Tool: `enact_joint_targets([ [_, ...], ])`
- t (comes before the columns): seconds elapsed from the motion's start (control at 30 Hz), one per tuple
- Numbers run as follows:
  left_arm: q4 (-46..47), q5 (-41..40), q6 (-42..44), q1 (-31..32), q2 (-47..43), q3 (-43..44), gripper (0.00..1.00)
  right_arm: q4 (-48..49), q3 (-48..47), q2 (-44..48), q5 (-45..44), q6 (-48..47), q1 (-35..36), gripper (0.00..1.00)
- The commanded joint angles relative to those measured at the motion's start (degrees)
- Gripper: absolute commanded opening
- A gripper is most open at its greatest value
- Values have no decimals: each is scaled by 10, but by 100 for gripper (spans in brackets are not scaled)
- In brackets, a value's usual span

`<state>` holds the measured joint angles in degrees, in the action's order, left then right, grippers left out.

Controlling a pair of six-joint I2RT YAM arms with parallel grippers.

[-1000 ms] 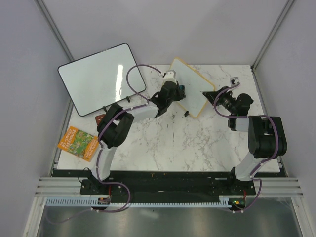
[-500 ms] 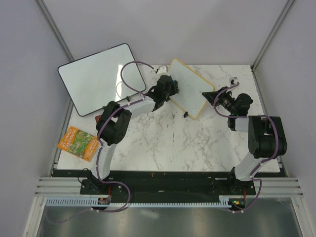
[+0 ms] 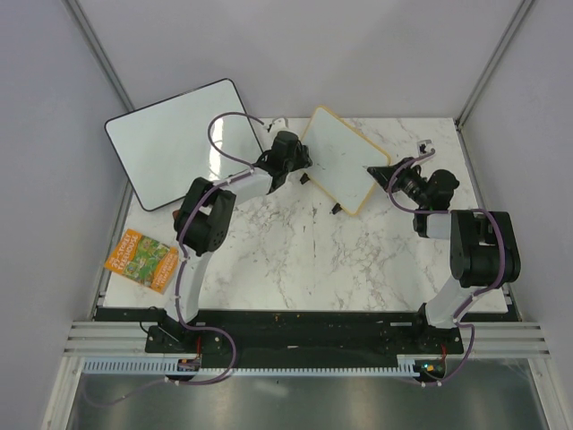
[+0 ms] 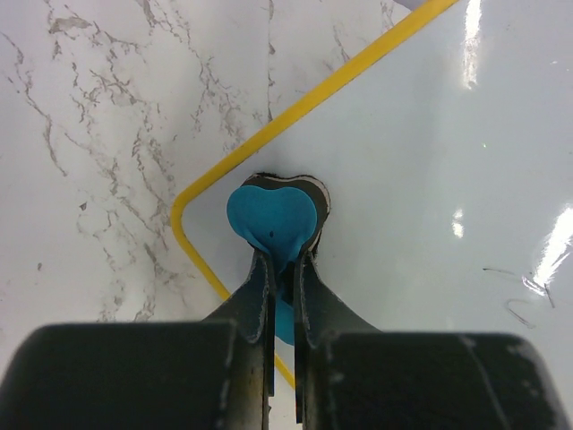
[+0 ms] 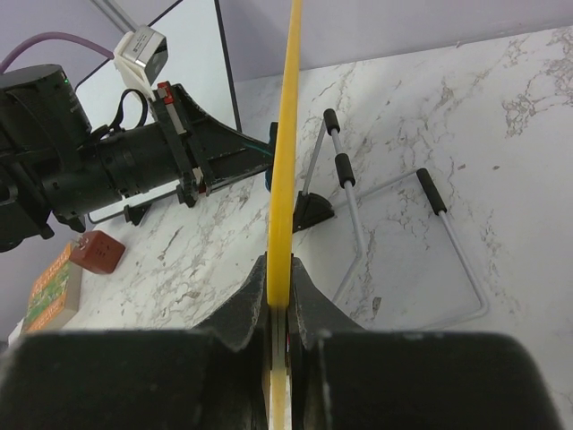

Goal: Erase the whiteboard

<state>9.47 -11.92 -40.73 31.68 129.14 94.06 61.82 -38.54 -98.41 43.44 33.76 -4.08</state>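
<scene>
Next, my left gripper wipes back toward my right gripper's side, because the eraser is already at the frame's rounded corner [image 4: 183, 211] and dark marks [image 4: 515, 274] are still left across the board.
The whiteboard [image 3: 345, 161], white with a yellow-tan frame, stands tilted at the back of the marble table. My right gripper [image 3: 380, 173] is shut on its right edge; the right wrist view shows the frame [image 5: 286, 134] edge-on between the jaws of the right gripper [image 5: 280, 269]. My left gripper [image 3: 300, 172] is at the board's left corner, shut on a blue eraser [image 4: 271, 210] pressed against the white surface [image 4: 430, 161] just inside the frame's rounded corner. In its own wrist view the left gripper [image 4: 285, 260] pinches the eraser's back. Faint dark marks [image 4: 524, 291] remain at the right.
A larger black-framed whiteboard [image 3: 183, 141] leans at the back left. An orange book [image 3: 141, 260] and a small red-brown block [image 3: 182, 215] lie at the left edge. The board's wire stand with black feet [image 5: 394, 224] rests on the marble behind it.
My left gripper has carried the eraser leftward across the whiteboard, from its middle to its left corner. The right gripper and the board have stayed put.
</scene>
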Motion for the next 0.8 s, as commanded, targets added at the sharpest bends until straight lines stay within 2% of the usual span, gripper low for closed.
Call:
enact_joint_targets([
  [0.0,38,93,8,47,20,27,2,22,-14,13,63,-4,12,0],
  [0.37,57,83,36,125,-5,-12,2,22,-14,15,64,-4,12,0],
  [0.5,66,98,86,150,-7,-10,2,22,-15,15,65,-4,13,0],
  [0.6,70,104,101,152,-9,-12,2,22,-15,14,65,-3,13,0],
  [0.77,53,68,93,138,-16,-10,2,22,-16,12,65,-3,13,0],
])
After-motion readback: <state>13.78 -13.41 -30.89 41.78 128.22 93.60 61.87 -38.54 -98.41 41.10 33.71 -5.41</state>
